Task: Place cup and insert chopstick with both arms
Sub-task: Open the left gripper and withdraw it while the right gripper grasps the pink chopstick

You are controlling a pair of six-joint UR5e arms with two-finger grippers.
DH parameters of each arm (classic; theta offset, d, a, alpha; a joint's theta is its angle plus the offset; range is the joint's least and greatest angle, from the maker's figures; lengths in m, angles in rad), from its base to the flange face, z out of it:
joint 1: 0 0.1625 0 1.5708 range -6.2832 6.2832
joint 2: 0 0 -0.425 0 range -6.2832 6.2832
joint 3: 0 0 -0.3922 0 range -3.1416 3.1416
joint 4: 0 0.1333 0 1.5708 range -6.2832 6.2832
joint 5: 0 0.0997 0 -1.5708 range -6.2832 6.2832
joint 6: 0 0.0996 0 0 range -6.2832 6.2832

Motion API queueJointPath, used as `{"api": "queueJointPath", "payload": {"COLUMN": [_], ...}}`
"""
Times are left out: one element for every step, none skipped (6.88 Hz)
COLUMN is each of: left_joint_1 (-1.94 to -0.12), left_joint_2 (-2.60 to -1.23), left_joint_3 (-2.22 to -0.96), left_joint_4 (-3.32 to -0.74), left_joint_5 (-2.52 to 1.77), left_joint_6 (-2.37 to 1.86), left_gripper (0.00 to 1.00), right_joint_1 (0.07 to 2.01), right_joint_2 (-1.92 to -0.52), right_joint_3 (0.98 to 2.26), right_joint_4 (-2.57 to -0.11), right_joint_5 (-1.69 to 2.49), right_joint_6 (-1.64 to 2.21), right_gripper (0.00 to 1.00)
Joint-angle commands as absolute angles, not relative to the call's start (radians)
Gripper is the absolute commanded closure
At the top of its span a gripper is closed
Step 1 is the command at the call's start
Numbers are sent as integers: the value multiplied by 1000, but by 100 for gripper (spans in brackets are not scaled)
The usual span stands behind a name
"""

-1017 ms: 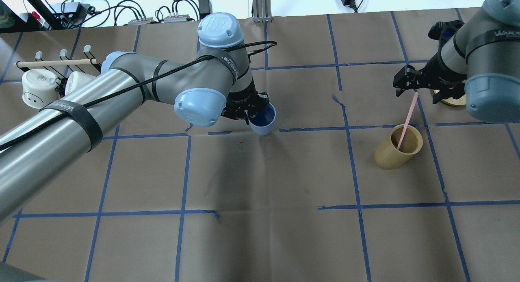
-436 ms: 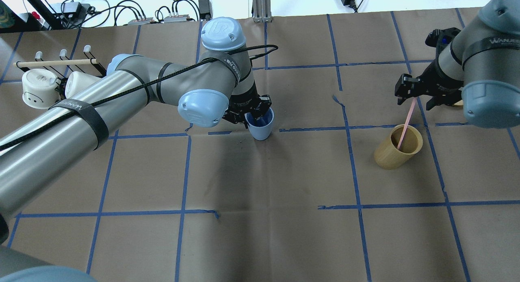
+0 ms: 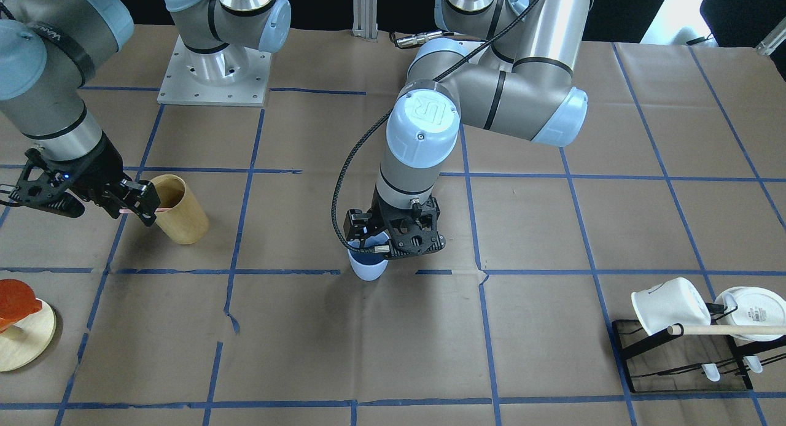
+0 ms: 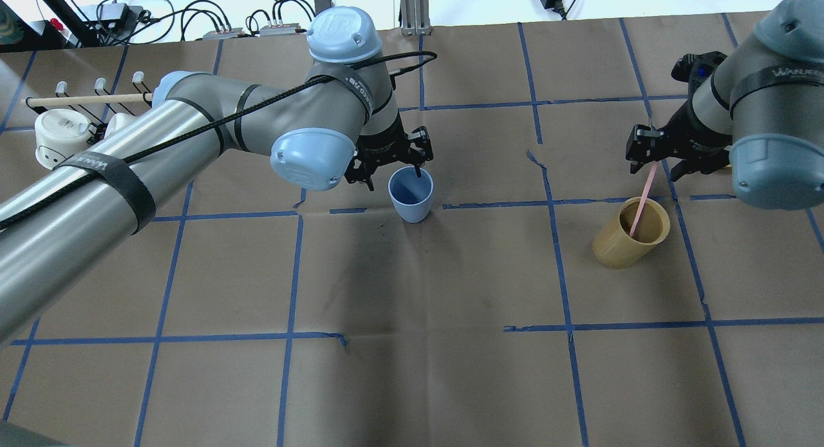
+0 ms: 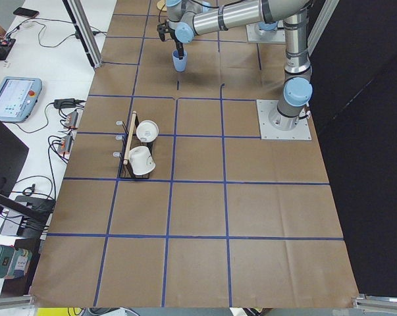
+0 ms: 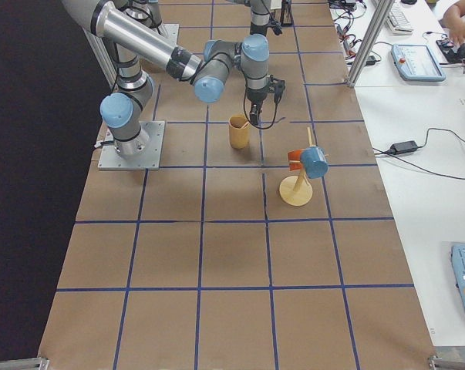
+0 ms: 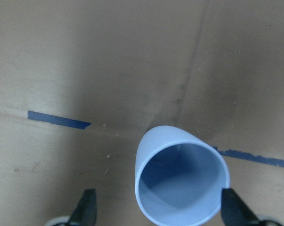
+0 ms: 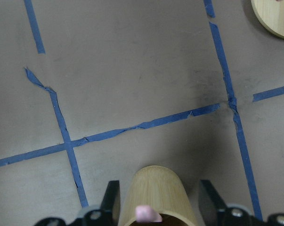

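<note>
My gripper will lift the pale-pink chopstick [image 3: 125, 211], and the chopstick should slide free and leave the tan wooden cup standing, because the cup's wide opening [image 3: 169, 191] surrounds it loosely.
The light-blue cup [image 4: 411, 196] stands upright on the brown paper near the table's middle; it also shows in the front view [image 3: 367, 270] and the left wrist view [image 7: 182, 186]. My left gripper [image 4: 394, 175] is open just above its rim, fingers [image 7: 86, 208] wide apart and clear of it. A pale-pink chopstick [image 4: 644, 197] leans in the tan wooden cup [image 4: 627, 239]. My right gripper [image 4: 653, 160] is open, its fingers [image 8: 112, 199] on either side of the stick's top end [image 8: 148, 213] without touching it.
A black mug rack with two white mugs and a wooden rod [image 4: 64, 128] stands at the far left. A round wooden stand [image 3: 21, 331] with an orange piece sits near the right arm. Blue tape lines grid the paper.
My left gripper has set the blue cup down upright, opened and lifted off it. My right gripper has moved down over the top end of the pink chopstick.
</note>
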State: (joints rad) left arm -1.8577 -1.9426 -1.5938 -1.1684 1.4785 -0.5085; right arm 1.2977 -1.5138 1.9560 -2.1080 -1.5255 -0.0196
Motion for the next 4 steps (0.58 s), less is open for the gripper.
{"api": "queueJointPath", "payload": {"left_joint_1": [-1812, -1754, -1680, -1649], "left_joint_2": [-1896, -1857, -1782, -1708], "left_joint_3": [-1513, -1499, -1494, -1499], "left_joint_4": [-1395, -1451, -1594, -1645], "left_joint_5": [1486, 1486, 1486, 1486], "left_joint_6": [-403, -314, -169, -73], "left_gripper": [1, 2, 9, 3], "right_joint_1": [1298, 1298, 1298, 1298], "right_joint_2": [-1514, -1516, -1522, -1529], "right_joint_3": [1959, 1960, 1959, 1951], "right_joint_4": [-2105, -2077, -2072, -2062], "right_joint_5": [-1526, -1522, -1522, -1520], "right_joint_6": [-25, -25, -25, -25], "right_gripper": [61, 72, 79, 83]}}
